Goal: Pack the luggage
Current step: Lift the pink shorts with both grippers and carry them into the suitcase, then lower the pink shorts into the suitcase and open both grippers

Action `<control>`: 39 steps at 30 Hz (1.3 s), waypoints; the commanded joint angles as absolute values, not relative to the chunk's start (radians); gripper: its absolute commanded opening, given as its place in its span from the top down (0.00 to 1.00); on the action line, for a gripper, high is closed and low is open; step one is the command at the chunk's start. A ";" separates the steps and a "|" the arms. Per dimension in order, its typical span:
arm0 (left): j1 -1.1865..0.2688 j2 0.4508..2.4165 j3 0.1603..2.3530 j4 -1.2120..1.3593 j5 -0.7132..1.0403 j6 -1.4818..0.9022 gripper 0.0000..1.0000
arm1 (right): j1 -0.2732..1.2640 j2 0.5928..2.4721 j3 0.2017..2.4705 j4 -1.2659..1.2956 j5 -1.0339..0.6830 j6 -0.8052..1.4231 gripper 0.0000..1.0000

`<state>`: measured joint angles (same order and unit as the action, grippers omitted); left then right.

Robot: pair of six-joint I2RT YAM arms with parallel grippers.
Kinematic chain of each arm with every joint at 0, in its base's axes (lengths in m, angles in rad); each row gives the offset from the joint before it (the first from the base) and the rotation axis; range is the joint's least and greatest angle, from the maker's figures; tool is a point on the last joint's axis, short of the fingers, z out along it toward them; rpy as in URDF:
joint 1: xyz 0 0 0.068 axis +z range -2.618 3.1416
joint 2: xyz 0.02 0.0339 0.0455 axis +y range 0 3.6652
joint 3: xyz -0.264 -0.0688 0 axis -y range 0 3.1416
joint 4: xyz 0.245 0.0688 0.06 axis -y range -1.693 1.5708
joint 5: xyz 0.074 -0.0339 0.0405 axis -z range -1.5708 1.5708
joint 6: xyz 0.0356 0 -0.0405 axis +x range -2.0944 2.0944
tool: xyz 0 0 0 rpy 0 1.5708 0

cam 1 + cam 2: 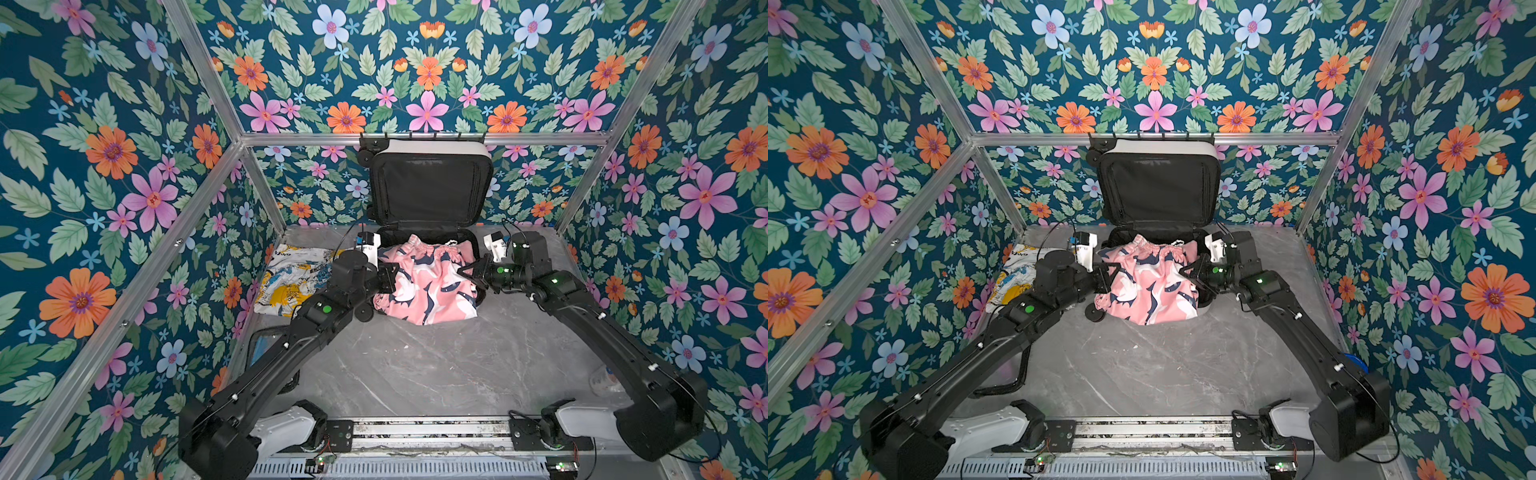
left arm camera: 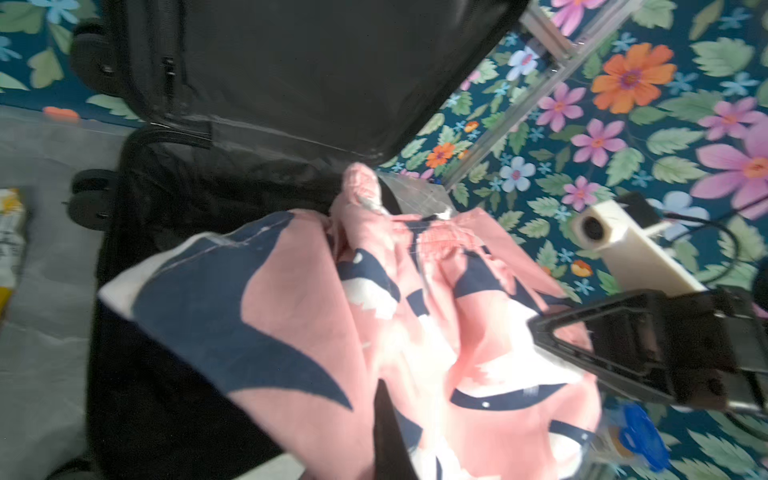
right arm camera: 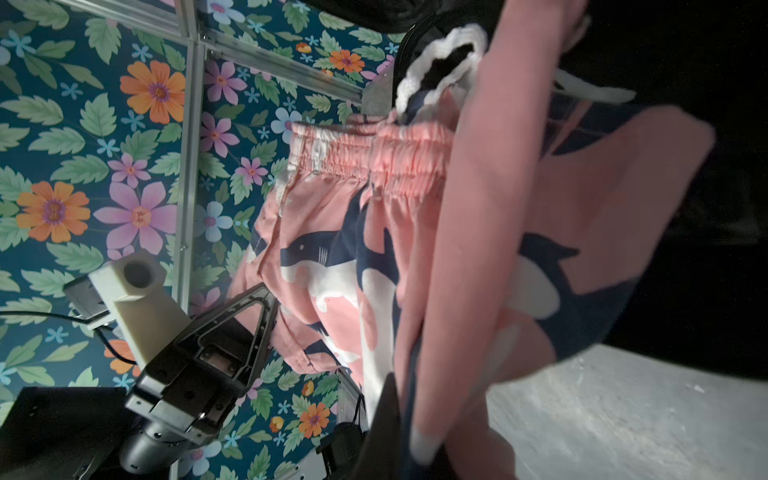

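The pink shorts [image 1: 430,281] hang spread out over the luggage's lower half [image 1: 436,237], so I should keep lowering them with my left gripper toward the luggage's lid until their hem drops inside.
The luggage [image 1: 430,187] [image 1: 1158,187] lies open at the back of the table, its white-shelled lid upright against the rear wall and showing black lining [image 2: 291,75]. Pink shorts with a navy-and-white shark print [image 1: 428,278] [image 1: 1150,286] [image 2: 316,299] [image 3: 332,232] hang spread over the lower half and spill past its front edge. My left gripper [image 1: 392,276] [image 1: 1106,274] [image 2: 386,399] is shut on the shorts' left side. My right gripper [image 1: 467,272] [image 1: 1185,272] [image 3: 390,390] is shut on their right side. The lower half's interior is mostly hidden by the fabric.
A white shirt with yellow and blue print [image 1: 291,274] [image 1: 1013,278] lies left of the luggage. A clear black-edged pouch [image 1: 266,349] sits partly under my left arm. A clear bottle with a blue cap [image 1: 602,380] [image 2: 640,436] lies at the right wall. Aluminium frame posts border the table.
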<state>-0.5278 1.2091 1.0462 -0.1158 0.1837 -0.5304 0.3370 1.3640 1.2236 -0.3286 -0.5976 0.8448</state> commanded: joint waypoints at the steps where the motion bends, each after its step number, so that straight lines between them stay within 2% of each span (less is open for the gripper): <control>1: -0.457 1.290 1.091 -0.036 0.248 -0.504 1.00 | 0.312 1.449 1.288 -0.267 -0.651 0.818 1.00; 11: -0.381 1.638 1.295 0.053 0.348 -0.510 1.00 | 0.299 1.800 1.549 -0.288 -0.633 0.780 1.00; 20: -0.370 1.793 1.327 0.086 0.329 -0.518 1.00 | 0.293 2.015 1.715 -0.389 -0.605 0.715 1.00; 33: -0.355 1.952 1.367 0.053 0.246 -0.520 1.00 | 0.279 2.210 1.898 -0.515 -0.527 0.683 1.00; 39: -0.350 1.985 1.381 0.028 0.196 -0.516 1.00 | 0.278 2.241 1.908 -0.511 -0.508 0.683 1.00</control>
<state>-0.3542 1.9697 1.3720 0.0402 0.2489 -0.5255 0.2775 2.2333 1.8996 -0.5049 -0.5289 0.6971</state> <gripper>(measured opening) 0.069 0.051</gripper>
